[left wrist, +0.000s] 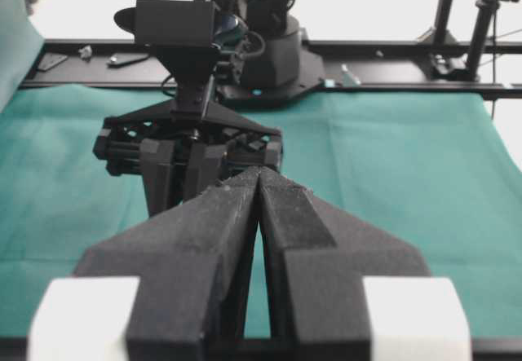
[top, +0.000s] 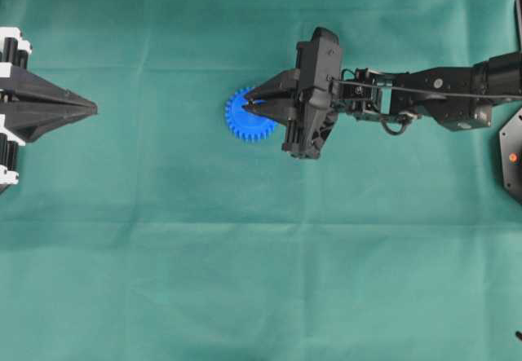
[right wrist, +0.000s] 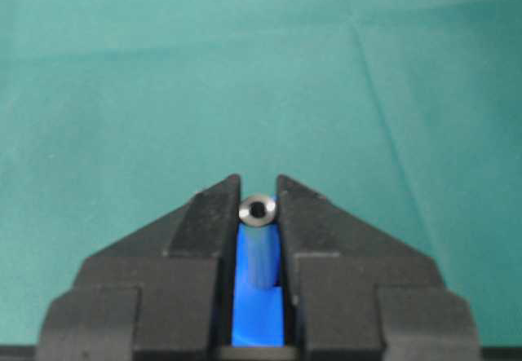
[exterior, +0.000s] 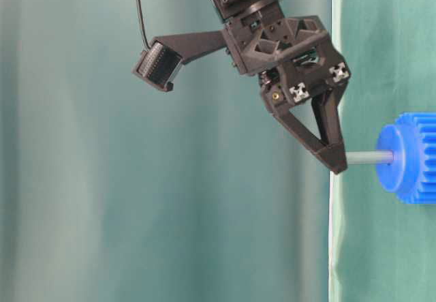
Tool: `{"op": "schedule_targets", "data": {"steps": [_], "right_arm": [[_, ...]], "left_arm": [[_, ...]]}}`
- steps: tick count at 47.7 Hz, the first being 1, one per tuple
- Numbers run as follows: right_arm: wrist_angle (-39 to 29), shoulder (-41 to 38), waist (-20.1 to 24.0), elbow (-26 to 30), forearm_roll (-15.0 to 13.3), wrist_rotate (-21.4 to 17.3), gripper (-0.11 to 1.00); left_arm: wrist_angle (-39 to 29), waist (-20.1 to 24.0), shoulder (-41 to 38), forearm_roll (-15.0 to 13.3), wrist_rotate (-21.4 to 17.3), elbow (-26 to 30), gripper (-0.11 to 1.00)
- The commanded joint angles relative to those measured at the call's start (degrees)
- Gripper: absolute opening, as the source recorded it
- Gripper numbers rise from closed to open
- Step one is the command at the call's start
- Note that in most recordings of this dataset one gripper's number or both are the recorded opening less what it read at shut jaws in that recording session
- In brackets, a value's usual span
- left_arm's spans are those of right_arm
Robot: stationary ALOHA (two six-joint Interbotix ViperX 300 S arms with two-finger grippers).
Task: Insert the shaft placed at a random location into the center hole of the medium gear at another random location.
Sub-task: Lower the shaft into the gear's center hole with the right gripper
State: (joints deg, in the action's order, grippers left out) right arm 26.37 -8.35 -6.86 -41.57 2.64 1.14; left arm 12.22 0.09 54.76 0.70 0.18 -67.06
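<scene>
The shaft [exterior: 368, 157] stands tall above the gear's middle [exterior: 392, 159], its tip on the gear's face just beside the center hole, so next my right gripper needs to lift it a little and line it up with the hole before pushing it down.
The blue medium gear [top: 243, 116] lies flat on the green cloth near the middle. The silvery shaft [exterior: 368, 157] stands on its raised hub [exterior: 390, 159], with the lower end just beside the center hole, not in it. My right gripper [top: 249, 105] is over the gear and shut on the shaft's free end [right wrist: 258, 209]. The right wrist view shows the gear's blue [right wrist: 259, 304] between the fingers. My left gripper [top: 91, 109] is shut and empty at the left edge, far from the gear. It also shows in the left wrist view [left wrist: 259, 175].
Green cloth [top: 261, 279] covers the table. A black mount with an orange dot [top: 512, 156] sits at the right edge. The right arm [top: 440, 92] stretches in from the right. The right wrist camera [exterior: 158, 66] juts out beside the gripper.
</scene>
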Motion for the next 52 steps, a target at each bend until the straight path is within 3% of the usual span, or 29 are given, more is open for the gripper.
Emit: {"op": "schedule_targets", "data": {"steps": [1,23,52], "right_arm": [[0.88,0.97,0.00,1.05,0.00,0.79,0.13],[-0.26,6.24,-0.35,0.88,-0.09,1.76,0.13],[1.14,0.79,-0.62,1.23,0.44,1.41,0.13]], "left_arm": [[0.62,0.00,-0.44,0.18,0.09,1.14,0.00],[0.62,0.00,-0.35,0.18,0.18,1.14,0.00],[0.53,0.00,-0.44,0.18,0.09,1.14,0.00]]}}
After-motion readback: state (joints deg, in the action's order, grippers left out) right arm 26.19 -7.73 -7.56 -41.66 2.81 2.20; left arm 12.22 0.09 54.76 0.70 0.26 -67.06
